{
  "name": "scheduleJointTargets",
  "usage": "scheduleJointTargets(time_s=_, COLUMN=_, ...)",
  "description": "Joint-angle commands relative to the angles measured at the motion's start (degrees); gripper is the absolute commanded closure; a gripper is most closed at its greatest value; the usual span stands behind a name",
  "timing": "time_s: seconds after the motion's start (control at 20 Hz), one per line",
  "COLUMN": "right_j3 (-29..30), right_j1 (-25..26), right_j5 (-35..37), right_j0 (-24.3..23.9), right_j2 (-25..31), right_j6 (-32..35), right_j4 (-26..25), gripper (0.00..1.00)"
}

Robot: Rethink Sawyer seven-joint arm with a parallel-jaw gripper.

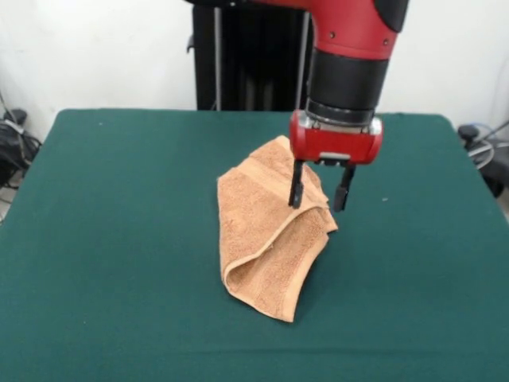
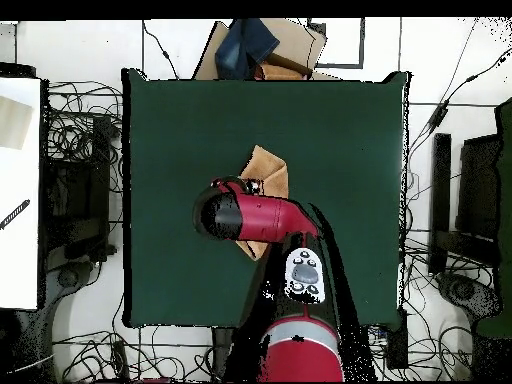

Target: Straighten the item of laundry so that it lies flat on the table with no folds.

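Note:
The lower layer will be pulled along and spread out wider when I pull the towel's raised fold, because the towel's top layer curves round (image 1: 231, 275) into the lower layer (image 1: 284, 276).
The orange-tan towel (image 1: 266, 231) lies folded over on itself near the middle of the green table (image 1: 119, 239), with a thick rolled fold along its near left edge. My gripper (image 1: 320, 191) hangs over the towel's far right corner. Its two black fingers (image 1: 296, 185) stand apart, open, one on each side of the towel's raised edge, and hold nothing. In the overhead view the red wrist (image 2: 240, 215) covers the gripper and the middle of the towel (image 2: 268, 170). Only the towel's ends show on the table (image 2: 170, 130).
The black pedestal (image 1: 246, 56) stands behind the table's far edge. In the overhead view a cardboard box (image 2: 295, 45) with blue cloth sits beyond the far edge. A white surface (image 2: 18, 190) is at the left, and cables lie on the floor all round.

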Motion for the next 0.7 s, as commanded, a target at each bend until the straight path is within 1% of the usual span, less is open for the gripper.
scheduleJointTargets(time_s=0.05, right_j3=-2.52, right_j1=6.43, right_j5=-0.38, right_j0=-1.58, right_j2=2.49, right_j6=5.12, right_j4=-2.81, gripper=0.00)
scheduleJointTargets(time_s=0.2, right_j3=-1.66, right_j1=6.55, right_j5=0.60, right_j0=-3.78, right_j2=4.86, right_j6=3.75, right_j4=-3.19, gripper=0.00)
scheduleJointTargets(time_s=0.35, right_j3=-0.29, right_j1=6.73, right_j5=-0.51, right_j0=-5.15, right_j2=6.01, right_j6=3.64, right_j4=-3.71, gripper=0.00)
scheduleJointTargets(time_s=0.45, right_j3=0.84, right_j1=6.98, right_j5=-1.91, right_j0=-5.95, right_j2=6.87, right_j6=4.13, right_j4=-4.19, gripper=0.00)
scheduleJointTargets(time_s=0.55, right_j3=1.82, right_j1=8.14, right_j5=-4.03, right_j0=-7.44, right_j2=8.42, right_j6=4.40, right_j4=-5.05, gripper=0.00)
scheduleJointTargets(time_s=0.6, right_j3=2.35, right_j1=9.41, right_j5=-5.89, right_j0=-9.04, right_j2=9.98, right_j6=4.36, right_j4=-5.82, gripper=0.00)
scheduleJointTargets(time_s=0.7, right_j3=2.66, right_j1=10.32, right_j5=-6.80, right_j0=-10.35, right_j2=11.29, right_j6=4.49, right_j4=-6.64, gripper=0.00)
